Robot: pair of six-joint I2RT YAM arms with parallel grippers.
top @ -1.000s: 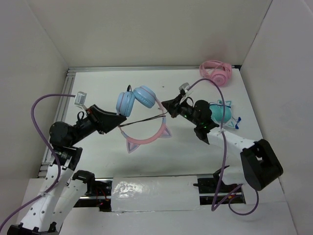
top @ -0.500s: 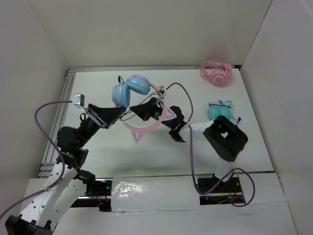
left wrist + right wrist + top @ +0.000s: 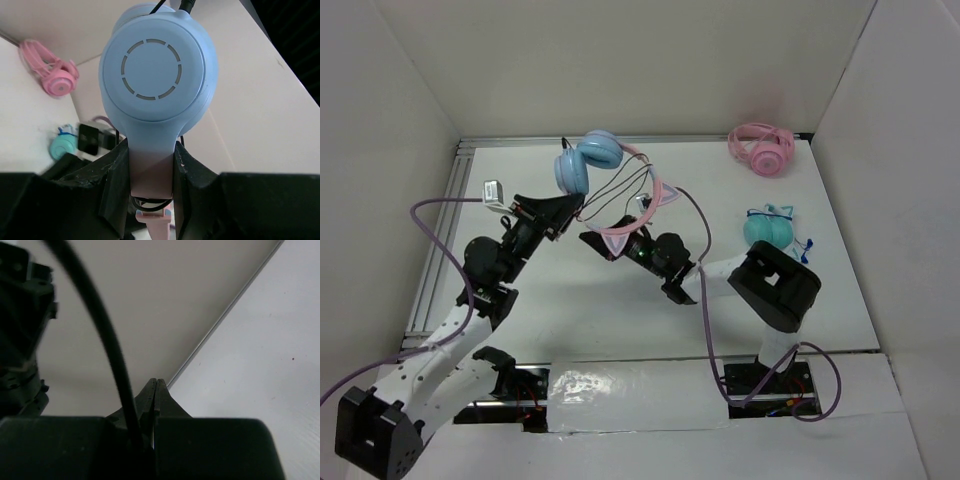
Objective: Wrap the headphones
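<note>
I should open my right gripper, back it out from under the headband and grab the cable from the other side (image 3: 646, 168), because that gripper has the cable beneath the headband (image 3: 638, 222).
The headphones (image 3: 588, 160) have light blue ear cups, a pink headband with cat ears and a thin black cable (image 3: 617, 190). They are held up off the table at the back centre. My left gripper (image 3: 568, 206) is shut on the stem just below one ear cup; in the left wrist view that cup (image 3: 157, 75) fills the top and a cable loop hangs under the stem. My right gripper (image 3: 600, 238) sits below the headband, jaws pressed together. In the right wrist view the cable (image 3: 107, 340) runs down into the base of the shut gripper (image 3: 155, 384).
All-pink headphones (image 3: 763, 148) lie at the back right corner and teal headphones (image 3: 772, 228) at the right, beside my right arm. White walls enclose the table on the left, the back and the right. A metal rail (image 3: 440, 240) runs along the left edge.
My left gripper has moved the headphones toward the back. My right gripper has swung left from the right side of the headband to under it, bringing the cable along.
</note>
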